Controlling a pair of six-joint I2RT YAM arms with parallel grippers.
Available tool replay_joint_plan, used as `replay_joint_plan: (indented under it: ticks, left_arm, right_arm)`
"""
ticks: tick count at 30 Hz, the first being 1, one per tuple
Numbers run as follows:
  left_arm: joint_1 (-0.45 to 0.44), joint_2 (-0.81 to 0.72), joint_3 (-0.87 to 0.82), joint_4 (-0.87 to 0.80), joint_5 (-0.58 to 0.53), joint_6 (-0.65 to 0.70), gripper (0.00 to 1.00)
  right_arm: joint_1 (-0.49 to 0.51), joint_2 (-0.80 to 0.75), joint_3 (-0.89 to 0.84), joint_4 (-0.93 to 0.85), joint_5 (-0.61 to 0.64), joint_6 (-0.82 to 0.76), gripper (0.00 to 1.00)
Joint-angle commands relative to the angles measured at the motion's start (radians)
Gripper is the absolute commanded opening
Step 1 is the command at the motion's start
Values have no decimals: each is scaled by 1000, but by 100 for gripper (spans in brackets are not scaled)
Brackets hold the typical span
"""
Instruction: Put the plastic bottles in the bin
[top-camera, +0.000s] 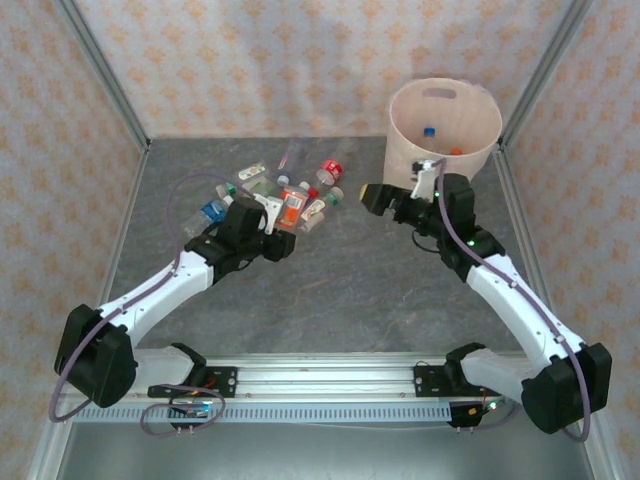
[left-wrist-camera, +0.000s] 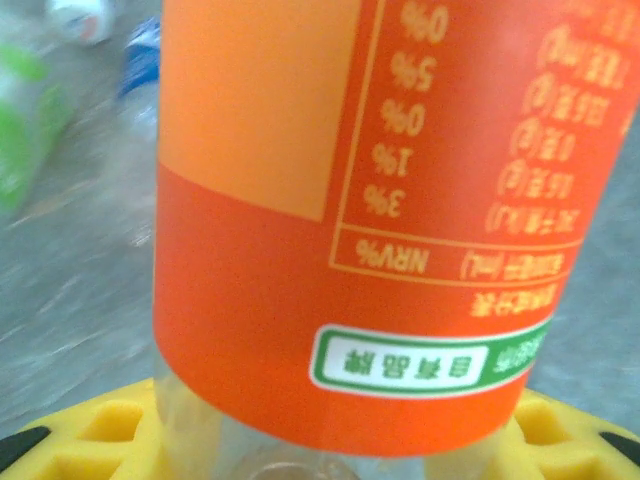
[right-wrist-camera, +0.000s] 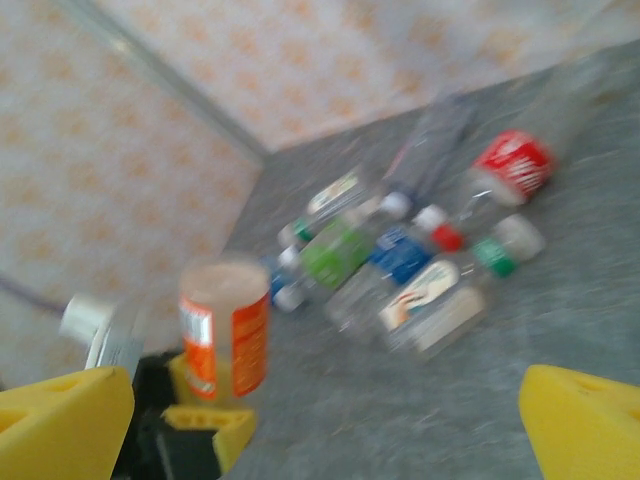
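Observation:
My left gripper is far across from the bin, so my right gripper should grab the orange-labelled bottle by its loose end and bring it to the bin.
My left gripper is shut on an orange-labelled plastic bottle at the near edge of the bottle pile. In the left wrist view that bottle is very close, between my yellow fingers. The right wrist view has it standing upright in the left gripper. Several other bottles lie behind it, among them a red-labelled one, a green-labelled one and a blue-labelled one. My right gripper hangs open and holds nothing, near the pinkish-beige bin, facing the pile.
The bin stands at the back right corner and has a couple of bottles inside. Patterned walls and metal posts close in the grey table on three sides. Bare table lies between the two arms.

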Motion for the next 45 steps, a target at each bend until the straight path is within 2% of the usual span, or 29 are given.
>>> replay_joint_plan:
  ticks: [1, 4, 7, 14, 17, 23, 27, 29, 31, 33, 35, 36, 38, 40, 42, 45]
  left_arm:
    - [-3, -16, 13, 159, 306, -59, 28]
    - [-9, -22, 24, 232, 445, -88, 29]
    - [-16, -40, 37, 265, 528, -92, 28]
    - [-49, -28, 87, 247, 608, -66, 27]
    - [-58, -15, 92, 269, 621, -76, 27]
    - [-66, -10, 93, 293, 633, -79, 28]
    - [-66, -21, 90, 285, 610, -73, 30]
    - [-66, -27, 83, 284, 589, -74, 32]
    - [-66, -31, 78, 286, 567, -78, 38]
    - [-65, -37, 75, 285, 537, -86, 52]
    - [-66, -50, 63, 286, 489, -91, 72]
    - [-66, -53, 58, 285, 466, -91, 79]
    - [-65, -66, 45, 283, 414, -91, 91]
    - [-64, -81, 31, 278, 357, -96, 99]
    - [-63, -99, 16, 277, 283, -104, 100]
    - [-64, -138, -13, 270, 87, -132, 100]
  right_arm:
    - [62, 25, 7, 124, -139, -14, 99]
    - [97, 65, 16, 206, -195, 6, 99]
    - [124, 104, 47, 224, -216, 0, 99]
    - [174, 177, 99, 293, -315, -5, 99]
    - [186, 185, 102, 326, -303, -3, 100]
    - [186, 182, 93, 347, -223, 11, 85]
    - [185, 169, 78, 338, -187, -6, 67]
    - [186, 164, 73, 337, -186, -11, 62]
    - [185, 159, 72, 335, -188, -15, 59]
    - [185, 150, 69, 326, -167, -21, 55]
    - [185, 136, 72, 292, -99, -39, 46]
    - [185, 129, 73, 272, -66, -50, 42]
    - [184, 110, 80, 224, 20, -84, 28]
    - [177, 86, 88, 171, 135, -116, 13]
    - [170, 71, 94, 129, 254, -142, 4]
    - [138, 37, 118, 83, 420, -181, 1]
